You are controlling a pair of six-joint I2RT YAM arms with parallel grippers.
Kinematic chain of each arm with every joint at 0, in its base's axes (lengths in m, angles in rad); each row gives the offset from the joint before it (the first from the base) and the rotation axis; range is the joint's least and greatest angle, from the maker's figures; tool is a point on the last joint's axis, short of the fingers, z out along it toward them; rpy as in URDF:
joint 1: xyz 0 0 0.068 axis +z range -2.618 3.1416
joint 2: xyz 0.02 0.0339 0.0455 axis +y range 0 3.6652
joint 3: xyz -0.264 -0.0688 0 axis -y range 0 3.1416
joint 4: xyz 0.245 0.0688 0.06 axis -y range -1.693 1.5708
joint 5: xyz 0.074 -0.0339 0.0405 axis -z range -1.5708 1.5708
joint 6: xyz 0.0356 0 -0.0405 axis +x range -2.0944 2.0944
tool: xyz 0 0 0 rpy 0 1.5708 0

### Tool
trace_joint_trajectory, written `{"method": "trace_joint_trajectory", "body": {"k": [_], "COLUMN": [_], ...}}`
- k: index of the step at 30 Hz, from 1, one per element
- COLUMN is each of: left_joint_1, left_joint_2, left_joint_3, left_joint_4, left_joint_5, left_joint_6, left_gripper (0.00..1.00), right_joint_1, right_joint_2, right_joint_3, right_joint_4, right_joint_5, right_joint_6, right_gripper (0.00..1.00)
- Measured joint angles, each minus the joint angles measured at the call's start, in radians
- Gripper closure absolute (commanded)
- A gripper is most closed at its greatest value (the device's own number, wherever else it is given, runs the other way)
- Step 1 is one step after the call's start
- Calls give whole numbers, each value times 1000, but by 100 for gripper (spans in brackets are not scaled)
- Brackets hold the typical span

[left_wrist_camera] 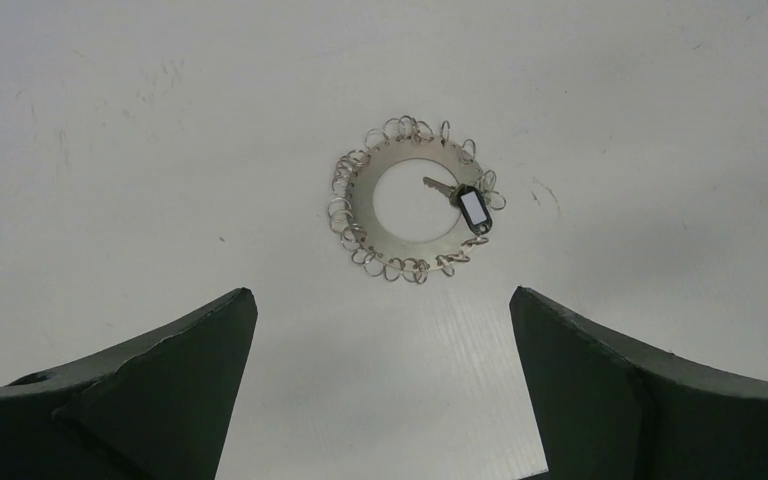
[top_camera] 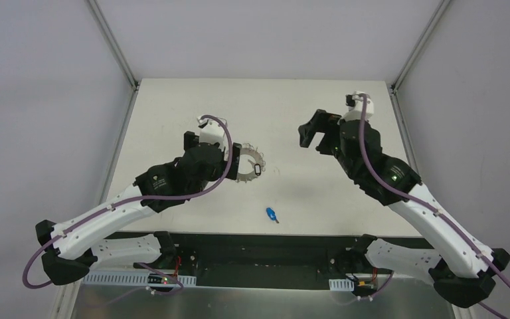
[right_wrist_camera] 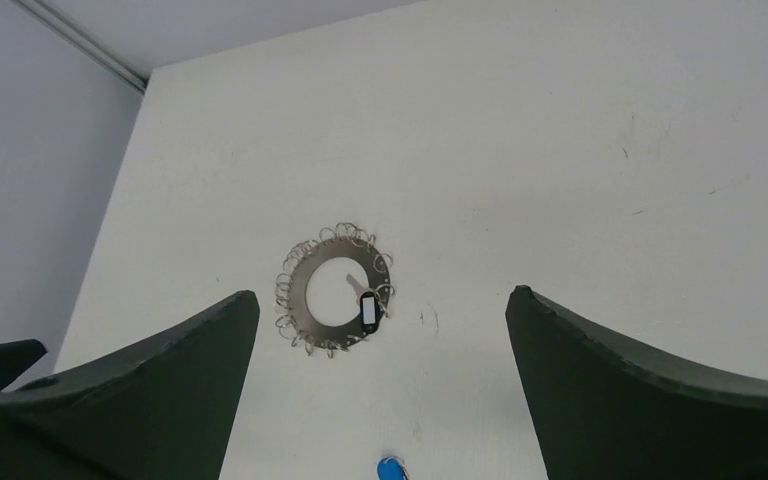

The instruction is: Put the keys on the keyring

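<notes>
I should keep moving my open right gripper in until its fingers reach the front rim (top_camera: 246, 179), because the white table (top_camera: 284, 151) is clear from that gripper to the keyring.
The keyring (top_camera: 248, 161) lies flat on the white table, partly under my left wrist. It shows whole in the left wrist view (left_wrist_camera: 363, 205) and the right wrist view (right_wrist_camera: 299, 301). The black-tagged key (top_camera: 257, 169) lies on the ring's right side, tag over the rim, blade over the hole (left_wrist_camera: 474, 210) (right_wrist_camera: 367, 312). I cannot tell whether it is hooked to a loop. The blue-tagged key (top_camera: 271, 214) lies apart, nearer the front edge (right_wrist_camera: 390, 468). My left gripper (top_camera: 234, 158) (left_wrist_camera: 380, 291) is open and empty above the ring. My right gripper (top_camera: 309, 138) (right_wrist_camera: 382, 291) is open, empty, raised to the ring's right.
The white table (top_camera: 325, 193) has metal frame rails along its left (top_camera: 116, 53) and right (top_camera: 415, 53) back corners. A dark strip with the arm bases (top_camera: 265, 256) runs along the front edge. Grey walls stand on both sides.
</notes>
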Motion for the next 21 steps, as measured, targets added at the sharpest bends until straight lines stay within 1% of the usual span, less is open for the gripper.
{"method": "trace_joint_trajectory", "body": {"k": [4,7,11,12,17,21], "left_joint_1": [0,0,0,0,0,0], "left_joint_2": [-55,-89,-113,-113,-111,-111], "left_joint_3": [-51,-84,-125,-135,-190,-220], "left_joint_4": [1,1,5,8,12,11], "left_joint_5": [0,0,-2,-5,-8,-21], "left_joint_6": [-27,-44,-67,-76,-126,-162], "left_gripper": [0,0,0,2,5,5], "right_joint_1": [0,1,1,1,2,8], "right_joint_2": [115,172,222,232,335,392], "right_joint_3": [12,11,10,9,8,-40], "right_joint_4": [-6,-21,-19,-18,-11,29], "right_joint_5": [-24,-34,-119,-137,-231,-306], "right_joint_6": [-13,-14,-23,-22,11,40], "right_gripper": [1,1,1,1,7,8]}}
